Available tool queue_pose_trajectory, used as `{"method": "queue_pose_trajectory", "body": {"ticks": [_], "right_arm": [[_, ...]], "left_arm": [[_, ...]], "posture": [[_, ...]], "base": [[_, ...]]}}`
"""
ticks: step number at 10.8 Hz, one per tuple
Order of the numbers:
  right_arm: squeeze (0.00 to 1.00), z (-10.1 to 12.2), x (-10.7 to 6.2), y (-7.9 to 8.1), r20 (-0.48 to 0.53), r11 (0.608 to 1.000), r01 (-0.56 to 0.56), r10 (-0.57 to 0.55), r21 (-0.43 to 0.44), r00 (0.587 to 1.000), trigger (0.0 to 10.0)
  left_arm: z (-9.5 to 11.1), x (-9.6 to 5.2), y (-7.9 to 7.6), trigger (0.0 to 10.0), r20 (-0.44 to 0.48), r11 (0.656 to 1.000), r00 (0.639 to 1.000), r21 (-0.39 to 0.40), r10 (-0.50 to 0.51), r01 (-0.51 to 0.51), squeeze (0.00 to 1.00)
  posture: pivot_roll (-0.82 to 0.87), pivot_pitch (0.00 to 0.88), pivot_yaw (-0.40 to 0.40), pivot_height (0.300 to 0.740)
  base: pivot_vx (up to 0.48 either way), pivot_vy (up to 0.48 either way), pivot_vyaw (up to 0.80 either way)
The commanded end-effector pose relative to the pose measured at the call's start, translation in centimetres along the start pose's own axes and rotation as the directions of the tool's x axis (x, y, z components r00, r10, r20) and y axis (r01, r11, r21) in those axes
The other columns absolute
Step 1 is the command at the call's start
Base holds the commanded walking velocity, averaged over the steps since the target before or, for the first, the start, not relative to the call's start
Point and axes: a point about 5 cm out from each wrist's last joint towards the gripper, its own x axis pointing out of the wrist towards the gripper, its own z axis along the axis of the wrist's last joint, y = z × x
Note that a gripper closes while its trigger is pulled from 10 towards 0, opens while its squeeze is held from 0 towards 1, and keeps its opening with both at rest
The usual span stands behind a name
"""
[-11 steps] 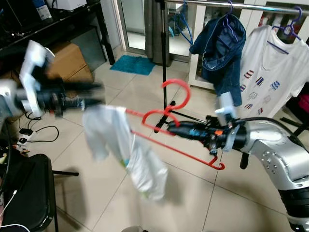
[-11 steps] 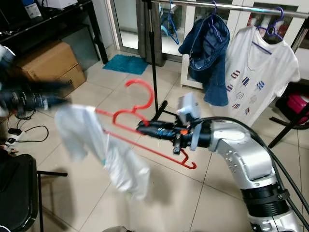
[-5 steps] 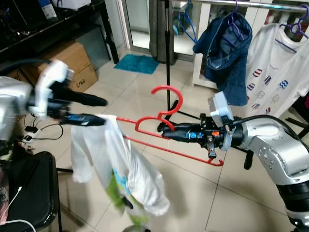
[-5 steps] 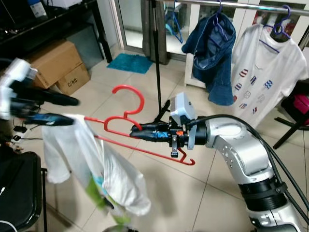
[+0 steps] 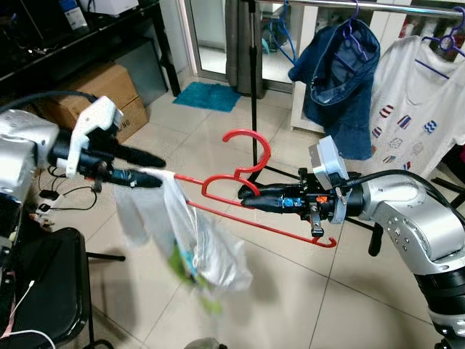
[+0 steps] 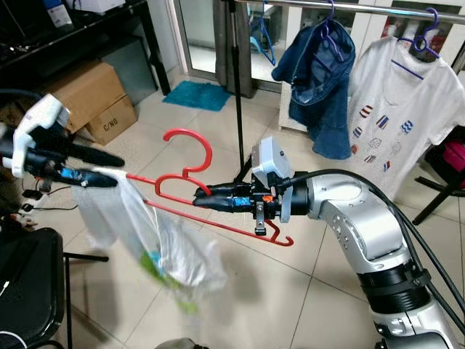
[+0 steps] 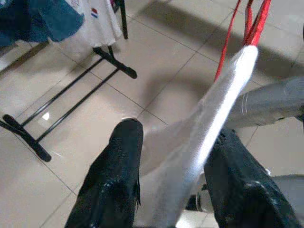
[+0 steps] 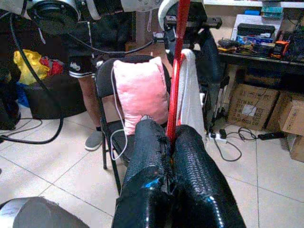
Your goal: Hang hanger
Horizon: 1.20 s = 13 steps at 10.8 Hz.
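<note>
I expect the red hanger to come along when I carry the cloth with my left gripper, because the red hanger's end is tucked inside the white garment.
My right gripper is shut on the neck of a red hanger, holding it out level above the tiled floor with the hook pointing up. A white garment hangs from the hanger's left end and looks blurred. My left gripper is at that end, open, its two fingers either side of the cloth. In the left wrist view the cloth runs between the spread fingers. The right wrist view has the red hanger pinched between the closed fingers.
A clothes rail at the back right carries a denim garment and a white T-shirt; its stand pole rises behind the hanger. Cardboard boxes and a black chair are on the left. A person stands behind a pink pillow.
My left gripper has come in from the left to the hanger's left end, around the white garment. The garment has swung about. My right gripper keeps its hold on the hanger.
</note>
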Motion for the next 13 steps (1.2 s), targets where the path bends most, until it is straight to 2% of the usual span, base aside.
{"method": "queue_pose_trajectory", "body": {"ticks": [1, 3, 8, 12, 13], "right_arm": [[0.00, 0.8, 0.4, 0.1, 0.018, 0.998, -0.043, 0.044, -0.041, 0.999, 10.0], [0.00, 0.8, 0.4, -0.1, 0.000, 0.997, -0.067, 0.067, -0.050, 0.998, 10.0], [0.00, 0.7, 0.6, -0.1, -0.018, 0.994, -0.096, 0.095, -0.059, 0.995, 10.0], [0.00, 0.4, 0.5, 0.2, -0.020, 0.994, -0.094, 0.093, -0.059, 0.995, 10.0], [1.00, 0.3, 0.4, 0.1, -0.022, 0.995, -0.085, 0.084, -0.047, 0.996, 10.0]], "left_arm": [[0.5, -0.2, 0.2, 0.0, -0.012, 1.000, 1.000, 0.022, 0.006, -0.005, 0.00], [0.8, -0.4, 0.5, 0.0, -0.038, 0.999, 0.999, 0.041, 0.005, -0.003, 0.00], [1.4, -0.2, 0.6, 0.0, -0.015, 0.999, 1.000, 0.047, -0.014, 0.014, 0.00], [1.1, 0.1, -0.3, 0.0, 0.025, 0.998, 0.998, 0.033, -0.049, 0.048, 0.00], [0.8, 0.2, -0.8, 0.0, 0.031, 0.998, 0.997, 0.025, -0.065, 0.064, 0.00]], "posture": [[-0.02, 0.000, 0.158, 0.740], [-0.01, 0.000, 0.152, 0.740], [-0.01, 0.000, 0.149, 0.740], [-0.02, 0.000, 0.151, 0.740], [-0.03, 0.000, 0.151, 0.740]], "base": [[0.000, 0.000, 0.00], [0.000, 0.000, 0.00], [0.000, 0.000, 0.00], [0.000, 0.000, 0.00], [0.000, 0.000, 0.00]]}}
